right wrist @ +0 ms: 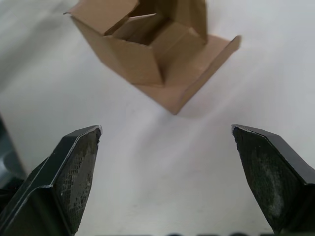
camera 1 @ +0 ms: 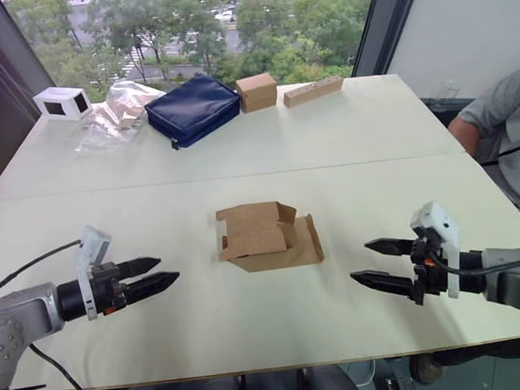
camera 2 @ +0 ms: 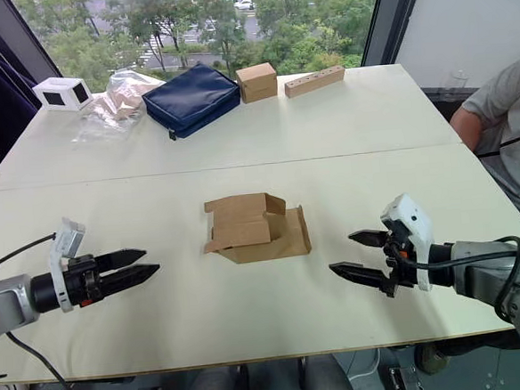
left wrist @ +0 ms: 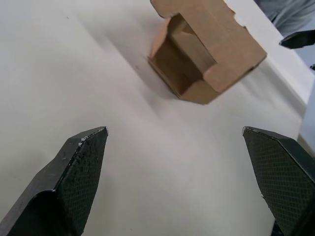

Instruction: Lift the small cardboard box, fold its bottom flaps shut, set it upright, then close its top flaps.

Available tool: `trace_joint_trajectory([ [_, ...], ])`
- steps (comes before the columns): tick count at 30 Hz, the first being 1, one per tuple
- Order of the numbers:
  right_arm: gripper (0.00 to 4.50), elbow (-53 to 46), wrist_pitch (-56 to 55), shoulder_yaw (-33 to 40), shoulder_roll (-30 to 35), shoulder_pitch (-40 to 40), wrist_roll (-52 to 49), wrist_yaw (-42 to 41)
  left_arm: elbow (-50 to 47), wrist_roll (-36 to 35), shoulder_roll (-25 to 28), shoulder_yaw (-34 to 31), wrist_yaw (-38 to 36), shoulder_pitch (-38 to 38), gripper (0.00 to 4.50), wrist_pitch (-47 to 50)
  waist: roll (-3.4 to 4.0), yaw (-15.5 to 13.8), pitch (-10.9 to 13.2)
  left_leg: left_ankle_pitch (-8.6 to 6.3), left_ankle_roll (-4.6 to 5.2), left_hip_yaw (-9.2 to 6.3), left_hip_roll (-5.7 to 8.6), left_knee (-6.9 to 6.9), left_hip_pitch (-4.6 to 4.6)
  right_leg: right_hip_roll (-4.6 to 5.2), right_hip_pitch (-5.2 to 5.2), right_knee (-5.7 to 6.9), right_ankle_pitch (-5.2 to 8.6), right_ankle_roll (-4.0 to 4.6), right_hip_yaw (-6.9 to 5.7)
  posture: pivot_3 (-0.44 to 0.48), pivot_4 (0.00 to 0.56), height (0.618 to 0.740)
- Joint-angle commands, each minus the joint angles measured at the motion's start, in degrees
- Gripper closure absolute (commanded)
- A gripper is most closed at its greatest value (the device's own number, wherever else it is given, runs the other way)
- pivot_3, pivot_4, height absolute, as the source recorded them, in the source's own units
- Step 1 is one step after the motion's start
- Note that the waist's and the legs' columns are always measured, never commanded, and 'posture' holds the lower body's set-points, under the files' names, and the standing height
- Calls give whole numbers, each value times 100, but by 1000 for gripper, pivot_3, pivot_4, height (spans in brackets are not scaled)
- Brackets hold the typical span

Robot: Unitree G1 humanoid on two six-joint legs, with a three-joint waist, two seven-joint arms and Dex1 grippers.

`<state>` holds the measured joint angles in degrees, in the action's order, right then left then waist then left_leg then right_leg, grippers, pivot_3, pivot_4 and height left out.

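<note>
My gripper will lift the small cardboard box (camera 1: 257, 231) by one side, and the box will keep its boxy shape because its sides stand apart around a hollow open end (left wrist: 181, 58).
The small cardboard box (camera 1: 265, 237) lies on its side in the middle of the near table, plain brown, flaps splayed open at both ends. My left gripper (camera 1: 160, 272) hovers low over the table to the box's left, open, fingers pointing at it with a clear gap between. My right gripper (camera 1: 368, 261) sits to the box's right, open and empty, also pointing toward it. The left wrist view shows the box (left wrist: 206, 49) beyond the fingertips (left wrist: 83, 157). In the right wrist view the box (right wrist: 147, 54) lies ahead with its open end facing the camera.
At the table's far edge stand a cube-shaped cardboard box (camera 1: 256, 92), a long tan bar (camera 1: 312, 90), a navy pouch (camera 1: 191, 108), a clear plastic bag (camera 1: 116, 116) and a small white box (camera 1: 62, 102). A person (camera 1: 506, 133) sits at the right side.
</note>
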<state>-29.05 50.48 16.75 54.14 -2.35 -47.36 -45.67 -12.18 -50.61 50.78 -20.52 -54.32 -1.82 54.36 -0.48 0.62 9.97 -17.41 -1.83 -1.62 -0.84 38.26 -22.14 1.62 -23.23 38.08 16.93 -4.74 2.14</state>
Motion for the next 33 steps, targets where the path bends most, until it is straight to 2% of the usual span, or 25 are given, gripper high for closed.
trace_joint_trajectory([
  [1, 30, -237, -156, 249, 84, 50, 48, -40, 399, -420, 267, 52, -174, -641, 0, 696, 0, -3, 0, 0, 0, -1, 0, 0, 0, -1, 0, 1, 0, 0, -1, 0, 150, 740],
  [3, 30, -424, -133, 222, 81, 173, -5, 25, 693, -665, 260, 223, -209, -1083, 0, 1238, 0, 6, 0, 0, 0, -1, 2, 0, -1, -1, 0, 1, 0, 0, -1, 0, 150, 740],
  [6, 30, -811, -35, 24, 38, 390, -130, 174, 1225, -1094, -115, 399, 47, -1835, 0, 2158, 1, 10, 0, 0, 0, 0, 3, 1, 0, -4, 0, 3, -1, -1, -2, 0, 150, 740],
  [11, 30, -1436, 80, -383, -70, 637, -131, 563, 1894, -1073, -778, 725, 473, -2693, 0, 2977, -3, 15, 0, 0, 0, -5, 3, 2, -5, -3, -5, 4, -1, -2, -5, 0, 150, 740],
  [20, 30, -1974, 222, -1027, -290, 850, 41, 1249, 2575, -735, -1614, 1021, 744, -3252, 0, 3142, -5, -2, -2, 4, -7, -7, 6, 7, -7, 1, -8, 9, -1, -2, -2, 0, 150, 740],
  [27, 30, -2002, 313, -944, -336, 771, -35, 1457, 2774, -447, -1976, 1234, 703, -3452, 0, 2876, -7, 2, -4, 6, -9, -7, 9, 9, -11, 5, -10, 8, -1, -2, -2, 0, 150, 740],
  [33, 30, -2041, 545, -892, -319, 1002, -347, 1605, 3187, -87, -2292, 1455, 573, -3659, 0, 2474, -7, 3, -5, 6, -10, -7, 9, 9, -12, 4, -10, 8, -1, -2, -2, 0, 150, 740],
])
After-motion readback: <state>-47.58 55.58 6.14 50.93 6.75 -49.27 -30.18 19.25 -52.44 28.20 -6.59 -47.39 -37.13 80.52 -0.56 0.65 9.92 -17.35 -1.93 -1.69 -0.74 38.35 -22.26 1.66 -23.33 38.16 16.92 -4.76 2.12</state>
